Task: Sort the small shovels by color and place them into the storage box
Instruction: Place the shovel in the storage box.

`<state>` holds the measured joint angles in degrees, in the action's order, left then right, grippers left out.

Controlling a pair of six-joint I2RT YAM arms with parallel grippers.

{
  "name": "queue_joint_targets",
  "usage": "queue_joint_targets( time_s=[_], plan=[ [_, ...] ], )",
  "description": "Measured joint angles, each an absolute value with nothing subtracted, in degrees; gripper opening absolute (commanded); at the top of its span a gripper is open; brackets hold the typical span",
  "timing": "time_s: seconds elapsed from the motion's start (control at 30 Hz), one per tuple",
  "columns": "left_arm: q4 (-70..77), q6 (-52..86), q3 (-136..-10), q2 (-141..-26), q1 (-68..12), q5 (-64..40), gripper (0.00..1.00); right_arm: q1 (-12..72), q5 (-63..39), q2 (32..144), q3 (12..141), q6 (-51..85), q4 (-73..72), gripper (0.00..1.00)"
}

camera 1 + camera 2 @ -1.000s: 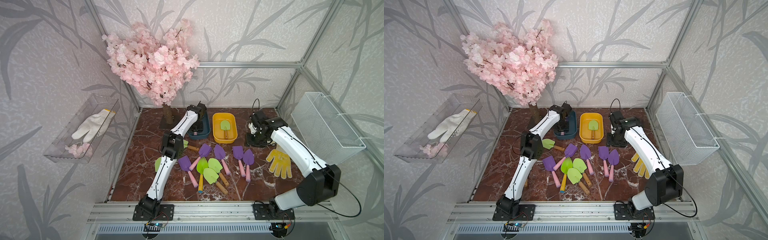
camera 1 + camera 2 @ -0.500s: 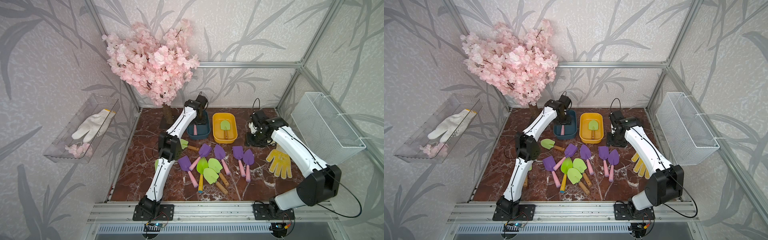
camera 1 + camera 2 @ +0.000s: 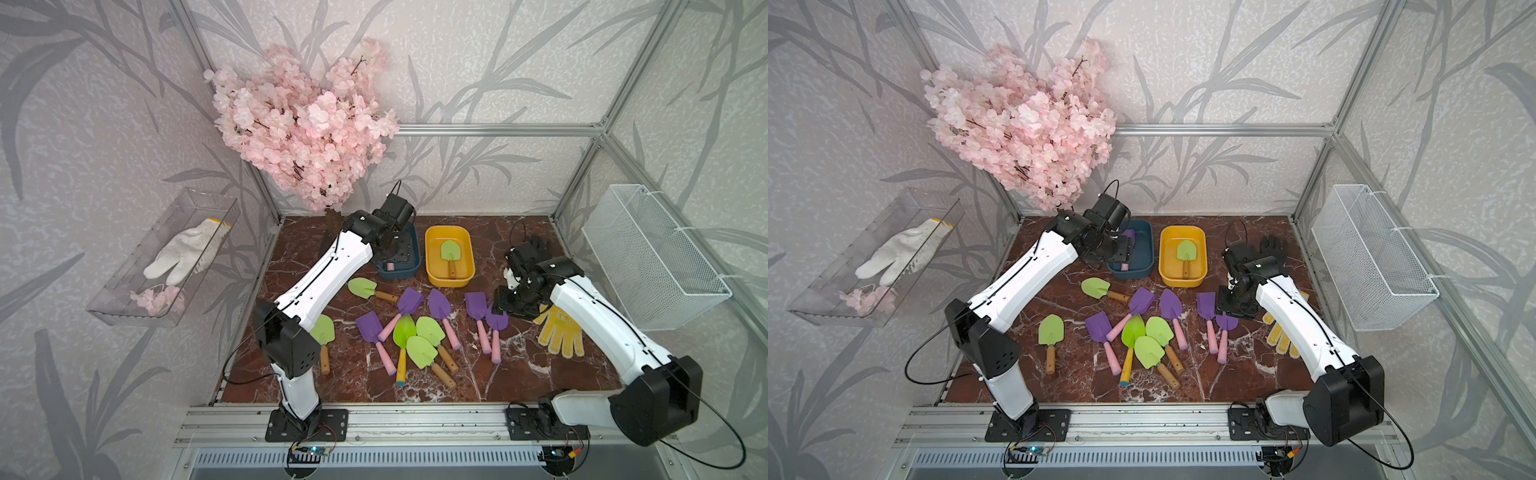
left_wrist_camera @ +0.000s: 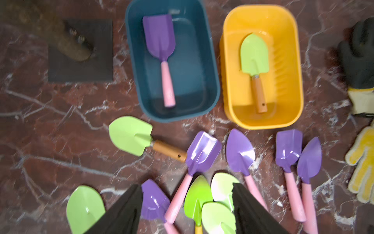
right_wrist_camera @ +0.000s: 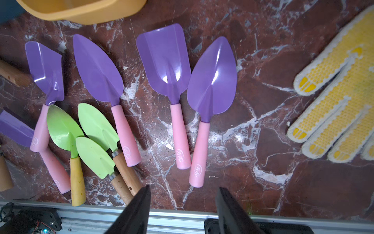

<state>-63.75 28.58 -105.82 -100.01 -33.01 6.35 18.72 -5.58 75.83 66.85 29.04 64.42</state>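
Observation:
My right gripper should keep lowering until its open fingers straddle the pink handle (image 3: 496, 348) below the purple blade, as that handle nearest the yellow glove points straight between them.
A purple shovel with a pink handle (image 4: 162, 50) lies in the blue storage box (image 4: 212, 81), and a green shovel (image 4: 254, 58) lies in the yellow box (image 3: 449, 280) beside it. My left gripper (image 4: 186, 185) hangs above the blue box (image 3: 399, 272), open and empty. Several purple and green shovels (image 3: 419, 345) lie loose on the marble table. Two purple ones (image 5: 164, 60) (image 5: 212, 81) lie side by side. My right gripper (image 5: 184, 187) hovers to their right in a top view (image 3: 515, 303), open with nothing between its fingers.
A yellow dotted glove (image 3: 559, 332) lies right of the shovels and a black glove (image 3: 536, 245) behind the right arm. A pink blossom tree (image 3: 303, 124) stands at the back left. A wire basket (image 3: 652, 262) hangs on the right wall, a clear tray (image 3: 166, 257) on the left.
My left gripper has opened and lifted up out of the blue box, leaving the purple shovel lying inside. The right arm has moved toward the front.

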Motion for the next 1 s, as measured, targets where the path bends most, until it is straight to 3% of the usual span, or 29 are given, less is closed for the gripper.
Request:
queue_joint_targets(
  time_s=[0.37,0.67,1.0],
  plan=[
    [-62.6,34.9,-79.9,-78.2,-33.0,9.5,0.74,19.1,-3.9,70.3,56.4,39.8,64.7,0.56],
    [-62.7,37.5,-72.7,-70.8,-33.0,11.4,0.74,19.1,-4.0,74.9,53.1,44.1,62.3,0.56],
    [-62.5,37.8,-69.4,-70.1,-33.0,11.9,0.74,18.1,-5.1,81.8,53.1,44.5,58.8,0.56]
  ],
)
